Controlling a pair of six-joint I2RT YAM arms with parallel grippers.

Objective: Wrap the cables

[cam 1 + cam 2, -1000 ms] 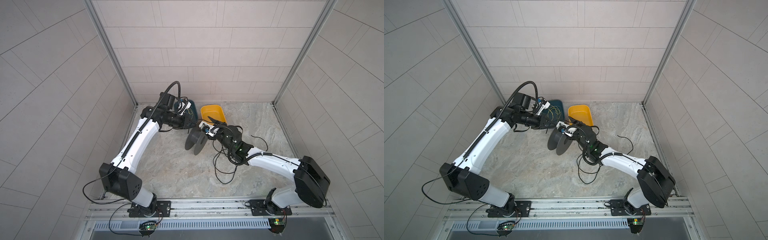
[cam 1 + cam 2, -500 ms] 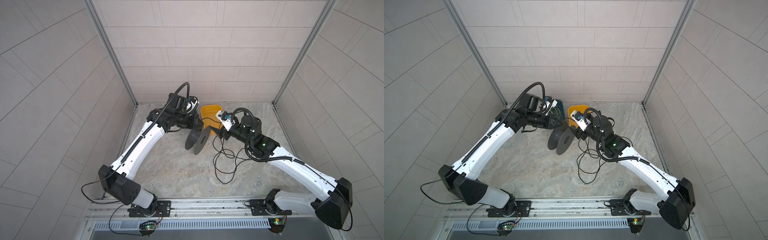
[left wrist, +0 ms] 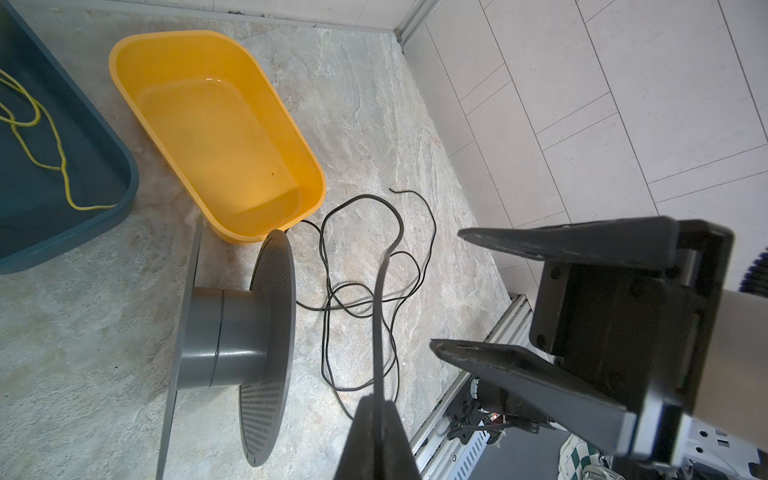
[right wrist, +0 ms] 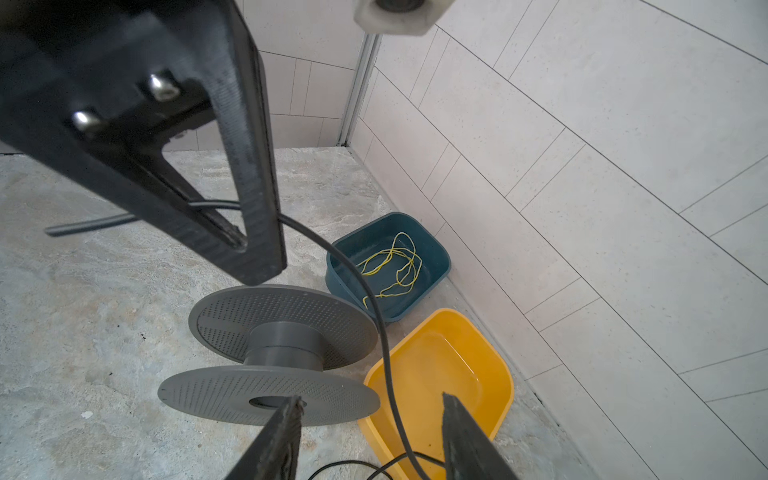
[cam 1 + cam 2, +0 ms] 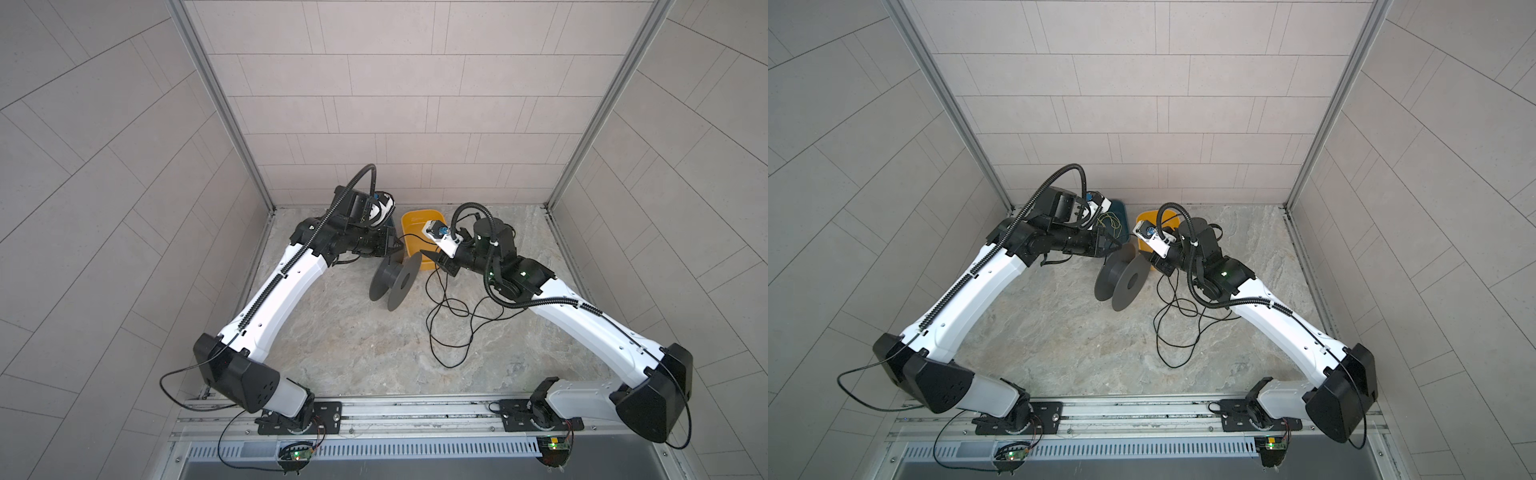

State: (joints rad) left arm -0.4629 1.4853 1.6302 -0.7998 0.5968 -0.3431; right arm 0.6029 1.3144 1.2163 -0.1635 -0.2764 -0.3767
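My left gripper needs to pinch the cord against the spool's rim (image 4: 320, 293) before the winding starts, because the black cord's end (image 4: 62, 229) sticks out past my left gripper, clear of the spool.
The cables are one thin black cord. Its loose loops (image 5: 453, 316) (image 5: 1177, 320) lie on the floor right of an empty grey spool (image 5: 395, 276) (image 5: 1121, 278). My left gripper (image 3: 376, 401) (image 5: 398, 245) is shut on the cord (image 3: 378, 299) near its end, above the spool (image 3: 232, 332). In the right wrist view the cord (image 4: 374, 307) runs from the left gripper (image 4: 249, 249) down between the fingers of my right gripper (image 4: 372, 399), which stands open just right of the spool (image 4: 282, 345). The right gripper (image 5: 430, 257) (image 3: 449, 291) faces the left one closely.
A yellow bin (image 5: 409, 220) (image 3: 316, 174) (image 4: 503, 374) stands empty behind the spool. Left of it is a dark blue bin (image 5: 1119, 208) (image 4: 440, 257) (image 3: 124, 166) holding a thin yellow-green cord (image 4: 395, 266). Tiled walls close in at the back and both sides.
The right arm has lifted its wrist and drawn its gripper back from the spool to the right. The left gripper has moved right, over the spool, still holding the cord.
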